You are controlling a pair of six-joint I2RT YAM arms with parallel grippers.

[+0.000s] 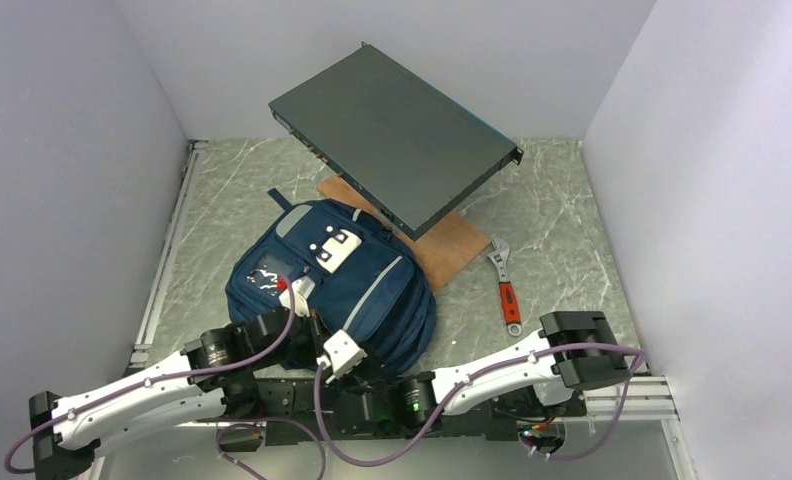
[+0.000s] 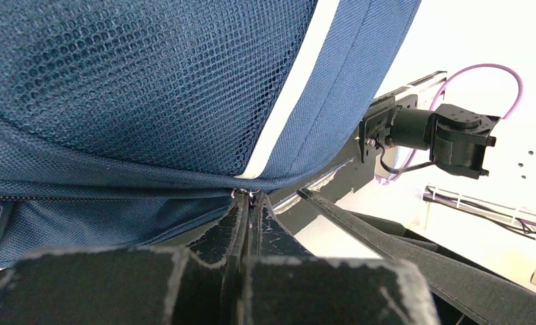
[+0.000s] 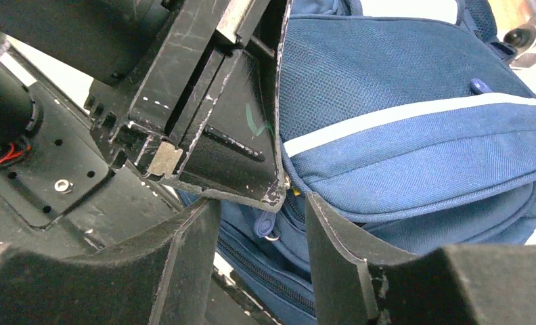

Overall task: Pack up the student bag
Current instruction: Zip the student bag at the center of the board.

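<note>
Next, I open my left gripper and back it off as my right gripper draws the pull [image 3: 265, 224], because my left gripper still holds the blue zip pull that my right gripper is about to take over.
The student bag [image 1: 342, 285] is navy blue with light grey stripes and lies at the table's near middle, its lower end against the arm bases. My left gripper [image 2: 250, 198] is shut at the bag's bottom seam, pinching a blue zip pull under the mesh pocket [image 2: 137, 81]. In the top view it [image 1: 307, 332] sits at the middle of the bag's near edge. My right gripper [image 3: 262, 200] is open, its jaws on either side of the same blue zip pull [image 3: 266, 224] that my left gripper holds, not touching it. It sits just under the left gripper's fingers [image 3: 211, 115].
A flat dark grey box [image 1: 397, 135] leans tilted over a wooden board [image 1: 447, 250] behind the bag. A red-handled adjustable wrench [image 1: 507, 288] lies to the right. White walls close in on three sides. A black strap [image 2: 414, 244] trails by the left gripper.
</note>
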